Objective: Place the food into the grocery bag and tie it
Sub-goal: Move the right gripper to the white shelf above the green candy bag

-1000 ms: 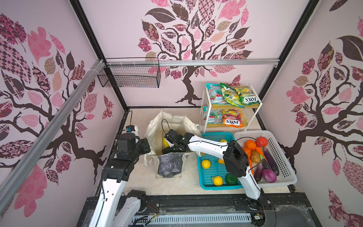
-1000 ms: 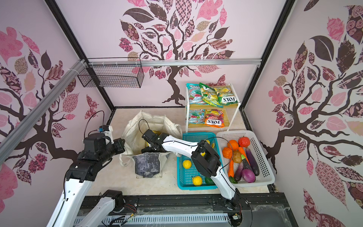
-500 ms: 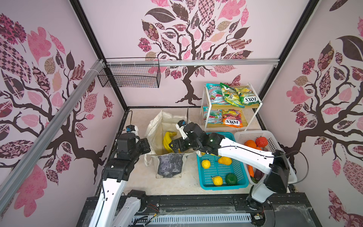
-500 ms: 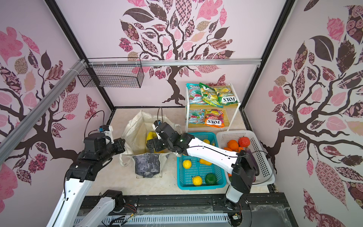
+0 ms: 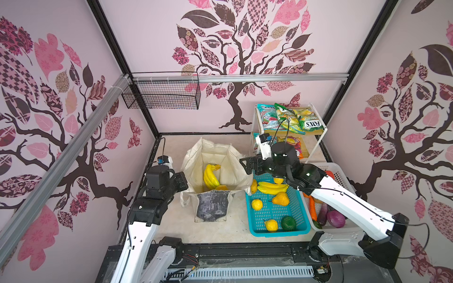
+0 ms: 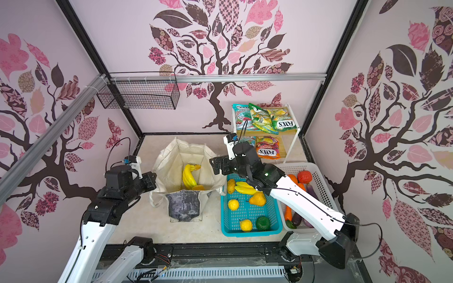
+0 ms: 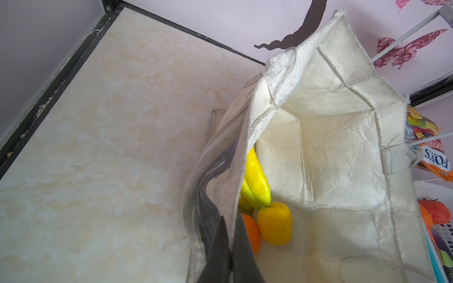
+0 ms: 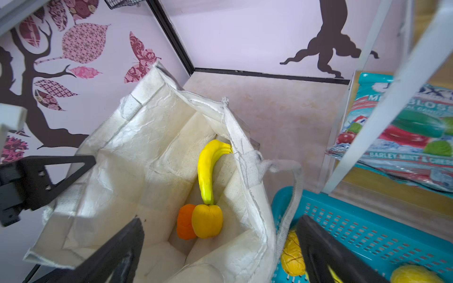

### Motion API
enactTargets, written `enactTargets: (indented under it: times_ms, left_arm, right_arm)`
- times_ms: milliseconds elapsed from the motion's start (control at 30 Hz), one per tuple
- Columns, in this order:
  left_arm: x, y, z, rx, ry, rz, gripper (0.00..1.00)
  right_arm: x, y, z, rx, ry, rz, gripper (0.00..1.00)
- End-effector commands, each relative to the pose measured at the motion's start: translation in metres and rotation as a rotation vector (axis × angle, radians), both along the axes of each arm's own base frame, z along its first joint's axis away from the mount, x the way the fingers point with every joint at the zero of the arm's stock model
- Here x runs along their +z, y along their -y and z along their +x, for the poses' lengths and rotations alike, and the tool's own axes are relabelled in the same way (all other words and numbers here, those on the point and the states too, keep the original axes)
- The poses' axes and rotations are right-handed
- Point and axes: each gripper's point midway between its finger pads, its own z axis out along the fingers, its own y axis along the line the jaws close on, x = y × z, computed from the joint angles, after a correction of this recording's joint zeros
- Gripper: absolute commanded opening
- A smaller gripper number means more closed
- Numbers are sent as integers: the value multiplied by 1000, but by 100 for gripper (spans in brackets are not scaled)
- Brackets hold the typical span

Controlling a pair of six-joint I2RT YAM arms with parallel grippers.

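My right gripper is to keep moving to that edge until its open fingers close there, as the end green packet's near edge (image 6: 286,129) hangs past the top shelf.
The cream grocery bag (image 5: 215,154) (image 6: 187,152) stands open in the middle of the floor. A yellow banana bunch (image 5: 210,175) (image 8: 207,169) lies in it, with a yellow piece (image 8: 207,221) (image 7: 275,226) and an orange piece (image 8: 185,221) at the bunch's lower end. My left gripper (image 5: 182,180) (image 7: 230,245) is shut on the bag's left wall (image 7: 245,147). My right gripper (image 5: 246,166) (image 8: 220,257) is open and empty above the bag's right rim. More food lies in the teal basket (image 5: 279,232), and FOX'S packets (image 5: 289,120) sit on the shelf.
A white basket (image 5: 342,171) of vegetables stands right of the teal basket, partly under my right arm. The white two-tier shelf frame (image 8: 382,117) rises close beside my right gripper. A black wire basket (image 5: 161,94) hangs on the back wall. Walls enclose the left, back and right sides.
My right gripper has pulled out of the bag towards the right, leaving the bananas inside. The left arm has stayed still, holding the bag.
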Motion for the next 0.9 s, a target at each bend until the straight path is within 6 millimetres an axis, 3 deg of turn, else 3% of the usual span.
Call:
enactTargets:
  times_ms: [0,200,300,433,633,733,867]
  left_arm:
    - [-2,2,4,-6,18,-8,0]
    - [-3,0,5,3,14,0,0]
    - [-4,-1,5,10,12,3,0]
    - [-4,-1,5,8,8,5,0]
    - [-2,-4,3,17,19,13,0]
    - [-2,-3,3,15,16,12,0]
    - [-3,-2,4,10,11,9,0]
  right_arm:
    - [45,39,-19,-42,115,29,100]
    - [95,93,-29,-156,226,18,100]
    - [116,110,-32,-145,266,8,100]
    - [133,137,-24,-210,277,1,100]
    - [128,165,23,-310,184,-29,99]
    - [120,193,48,-419,118,5,90]
    - [107,216,66,-545,96,-103,80]
